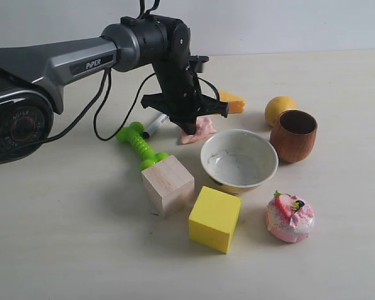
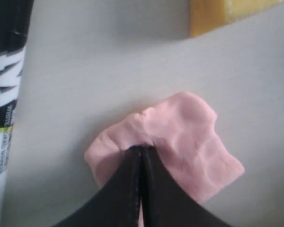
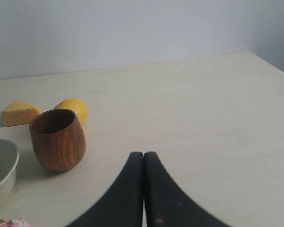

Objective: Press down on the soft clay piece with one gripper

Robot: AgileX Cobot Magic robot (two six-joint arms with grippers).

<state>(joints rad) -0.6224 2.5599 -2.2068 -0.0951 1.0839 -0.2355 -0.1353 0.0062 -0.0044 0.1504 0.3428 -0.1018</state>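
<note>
The shut fingers (image 2: 141,163) are pressed into the soft clay piece (image 1: 202,130), so I expect the soft clay piece to cling to them at first when the robot's left gripper goes up.
The soft clay piece (image 1: 202,129) is a flat pale pink lump on the table between the cheese wedge (image 1: 232,102) and the bowl (image 1: 239,160). My left gripper (image 1: 189,127) points straight down onto its left part. In the left wrist view the jaws are shut together and the left gripper's (image 2: 141,149) tip is dug into the clay (image 2: 194,146), which bulges around it. My right gripper (image 3: 143,155) is shut, empty, and hangs over bare table away from the clay; it does not show in the exterior view.
A marker (image 1: 154,124) and a green toy (image 1: 139,145) lie left of the clay. A wooden cube (image 1: 167,184), a yellow cube (image 1: 215,218), a cupcake (image 1: 290,216), a wooden cup (image 1: 293,135) and a lemon (image 1: 279,108) stand around the bowl.
</note>
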